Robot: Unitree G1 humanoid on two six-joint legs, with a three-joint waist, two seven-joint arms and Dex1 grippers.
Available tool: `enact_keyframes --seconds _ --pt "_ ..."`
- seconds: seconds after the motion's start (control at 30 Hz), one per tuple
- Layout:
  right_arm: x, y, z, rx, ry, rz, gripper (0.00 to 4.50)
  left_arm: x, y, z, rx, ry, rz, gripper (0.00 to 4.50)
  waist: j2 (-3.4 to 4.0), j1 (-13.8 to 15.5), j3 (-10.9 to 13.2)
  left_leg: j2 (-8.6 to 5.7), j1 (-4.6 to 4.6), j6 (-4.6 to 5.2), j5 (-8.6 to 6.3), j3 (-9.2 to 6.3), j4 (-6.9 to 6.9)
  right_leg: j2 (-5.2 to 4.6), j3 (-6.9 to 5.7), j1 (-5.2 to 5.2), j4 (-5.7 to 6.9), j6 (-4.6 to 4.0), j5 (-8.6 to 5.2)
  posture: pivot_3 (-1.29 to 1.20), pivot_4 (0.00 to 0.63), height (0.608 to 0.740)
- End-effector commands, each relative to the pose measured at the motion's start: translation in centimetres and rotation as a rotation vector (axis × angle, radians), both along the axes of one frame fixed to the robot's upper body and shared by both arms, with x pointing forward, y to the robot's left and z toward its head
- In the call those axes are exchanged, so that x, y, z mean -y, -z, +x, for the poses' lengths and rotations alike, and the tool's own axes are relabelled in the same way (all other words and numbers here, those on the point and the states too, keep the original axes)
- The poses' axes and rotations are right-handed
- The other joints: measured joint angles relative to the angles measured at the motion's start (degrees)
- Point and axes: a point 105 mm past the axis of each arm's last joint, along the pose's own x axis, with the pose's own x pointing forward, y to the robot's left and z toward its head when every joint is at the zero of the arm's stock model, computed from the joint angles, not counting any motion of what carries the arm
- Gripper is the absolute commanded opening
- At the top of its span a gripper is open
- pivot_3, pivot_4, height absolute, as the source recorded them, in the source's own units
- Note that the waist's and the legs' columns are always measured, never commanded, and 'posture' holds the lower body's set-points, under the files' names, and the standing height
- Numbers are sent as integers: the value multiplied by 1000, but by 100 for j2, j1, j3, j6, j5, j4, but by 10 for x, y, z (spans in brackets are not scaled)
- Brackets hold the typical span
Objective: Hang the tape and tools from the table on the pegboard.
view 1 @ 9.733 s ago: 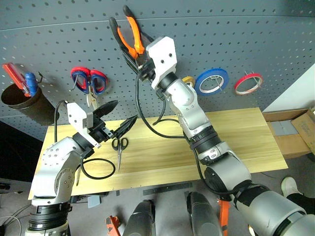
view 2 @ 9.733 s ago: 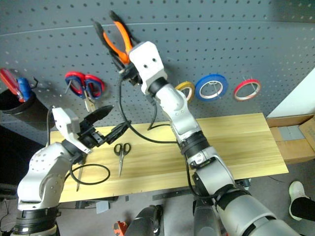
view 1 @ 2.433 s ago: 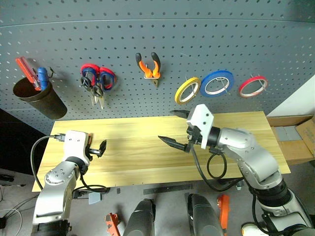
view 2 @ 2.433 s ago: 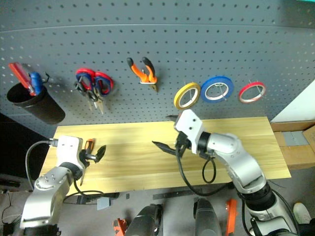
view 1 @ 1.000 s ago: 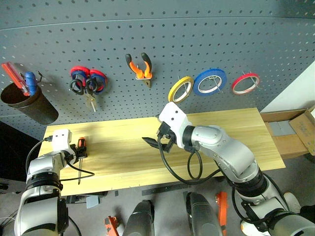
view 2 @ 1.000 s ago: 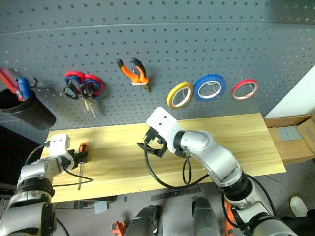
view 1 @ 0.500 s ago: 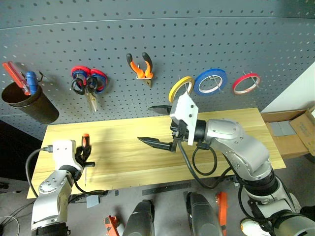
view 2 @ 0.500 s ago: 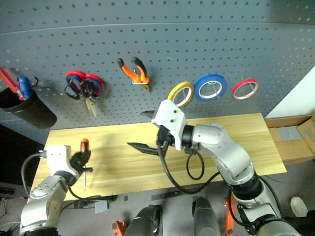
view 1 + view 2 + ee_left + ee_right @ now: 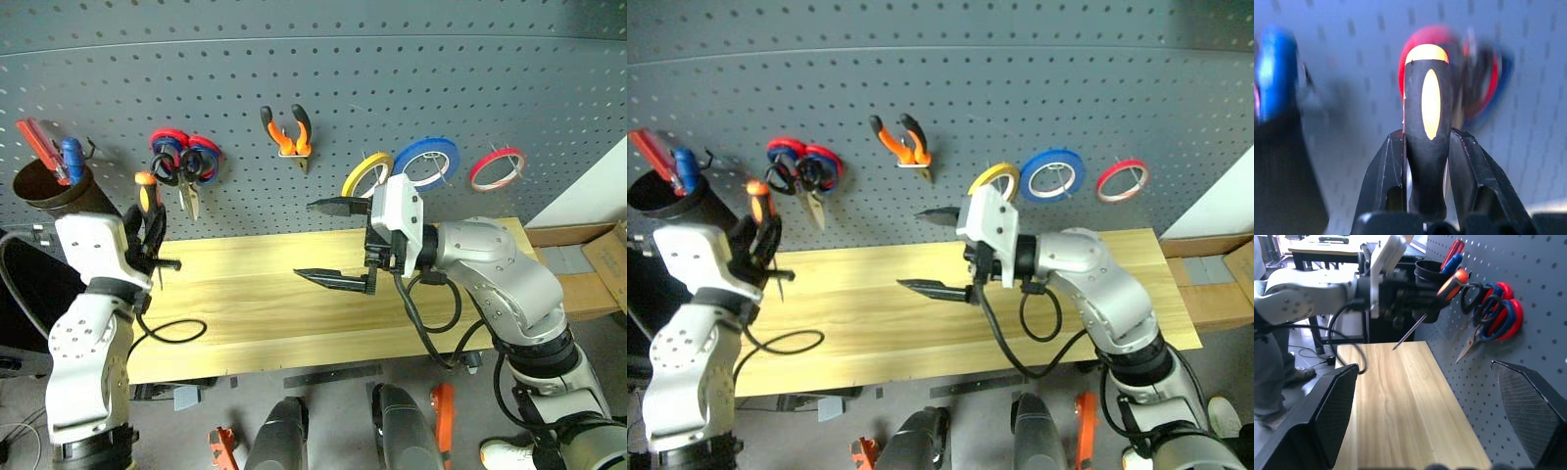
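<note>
My left gripper should raise the screwdriver higher first, because the screwdriver's shaft [image 9: 1410,331] hangs lower than the dark cup's rim. Then it should lower the shaft into the cup's opening [image 9: 46,185].
My left gripper [image 9: 147,227] is shut on the screwdriver [image 9: 146,192]. It holds the tool up in front of the pegboard [image 9: 411,78], orange-and-black handle up and thin shaft pointing down over the left end of the table [image 9: 284,304]. In the left wrist view both fingers [image 9: 1383,181] clamp the handle [image 9: 1425,122]. The black-handled scissors [image 9: 168,168] hang just right of it, and the orange pliers [image 9: 287,132] hang further right. The red tape [image 9: 495,168] hangs at the far right. My right gripper [image 9: 306,241] stands open and empty over mid table, pointing left.
Red-and-blue scissors [image 9: 196,162] hang behind the black pair. A yellow roll [image 9: 364,174] and a blue roll [image 9: 426,162] hang left of the red tape. A dark cup [image 9: 49,186] with tools hangs far left. A black cable [image 9: 171,333] loops over the table's left front.
My left arm has lifted the screwdriver off the table up to the pegboard beside the scissors, and the tool now points handle up. The right gripper has risen a little, still open.
</note>
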Motion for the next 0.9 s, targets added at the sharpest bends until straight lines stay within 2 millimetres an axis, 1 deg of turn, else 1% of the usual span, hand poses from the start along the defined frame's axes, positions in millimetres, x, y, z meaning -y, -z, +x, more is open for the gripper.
enact_keyframes --seconds 0.03,0.13,0.23,0.37,0.47,0.57,0.73,0.77,0.9 --pt "5 -13 0 58 7 29 4500 -10 -40 -5 121 -17 30 836 0 0 0 0 -1 0 0 0 -1 0 -1 -2 0 0 0 -29 224 740" --pt "7 -14 0 58 8 31 4500 -16 -68 -6 203 -33 51 836 -1 2 0 0 -4 0 0 1 0 -1 -1 -4 -1 0 0 -29 222 740" --pt "8 -17 -2 51 -3 40 4500 -28 -88 -11 269 -80 53 836 -1 -4 0 0 -4 -1 0 2 0 -2 -1 -3 -3 0 0 -26 219 740" --pt "11 -15 -3 47 -11 32 4500 -40 -96 -21 297 -124 63 836 -1 -24 0 0 -4 -1 0 2 -1 -1 -1 -6 -4 0 0 -13 211 740" --pt "11 -17 -2 49 -10 39 4500 -45 -101 -23 310 -138 60 836 -2 -13 -1 0 -5 -2 0 1 -1 -1 -3 -6 -4 0 0 -4 206 740" --pt "10 -22 -1 55 -15 53 4500 -58 -121 -27 360 -168 55 836 -8 10 -6 0 -5 -3 1 0 2 -1 -6 -5 0 0 0 2 203 740" --pt "9 -22 2 64 -12 47 4500 -76 -140 -29 389 -195 80 836 -19 6 -17 0 -4 -4 2 1 3 2 -10 -6 2 -4 3 10 201 740" --pt "9 -22 2 64 -12 46 4500 -79 -143 -30 398 -200 75 836 -19 7 -20 -1 -3 -4 2 1 3 1 -9 -6 2 -4 3 9 200 740" --pt "9 -21 3 68 -9 38 4500 -76 -153 -27 430 -175 44 836 -34 10 -30 -1 -5 -4 2 -3 4 -1 -13 -6 0 -4 3 2 199 740"
